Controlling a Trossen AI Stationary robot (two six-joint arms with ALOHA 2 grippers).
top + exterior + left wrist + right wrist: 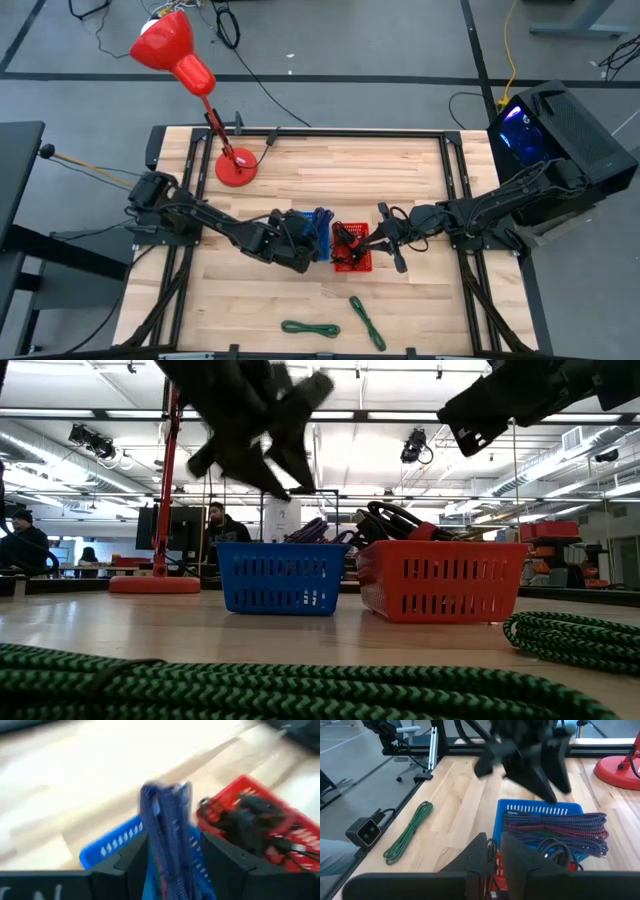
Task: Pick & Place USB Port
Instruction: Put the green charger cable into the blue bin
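Braided cables (pixel 322 224) are in the blue basket, and the nearer green cable (pixel 312 328) lies clear. I should keep bringing my left gripper there until its fingers straddle that cable.
A blue basket (pixel 320 235) (pixel 280 577) and a red basket (pixel 350 250) (pixel 440 580) stand side by side at mid-table. Blue-and-red braided cables (pixel 560 827) (pixel 167 835) fill the blue basket and lap over its rim. Black cables (pixel 250 820) lie in the red one. My left gripper (pixel 303 250) (pixel 520 777) hangs open above the blue basket, fingers pointing down; in its wrist view the braided bundle shows between them (pixel 174 837). My right gripper (pixel 380 238) (pixel 492 845) is part open, raised just right of the red basket (pixel 465 430).
Two coiled green cables (pixel 310 327) (pixel 367 322) lie near the table's near edge; one shows in the right wrist view (pixel 410 827). A red desk lamp (pixel 235 165) stands at the far left. Bare wood lies left and right of the baskets. People sit in the room behind.
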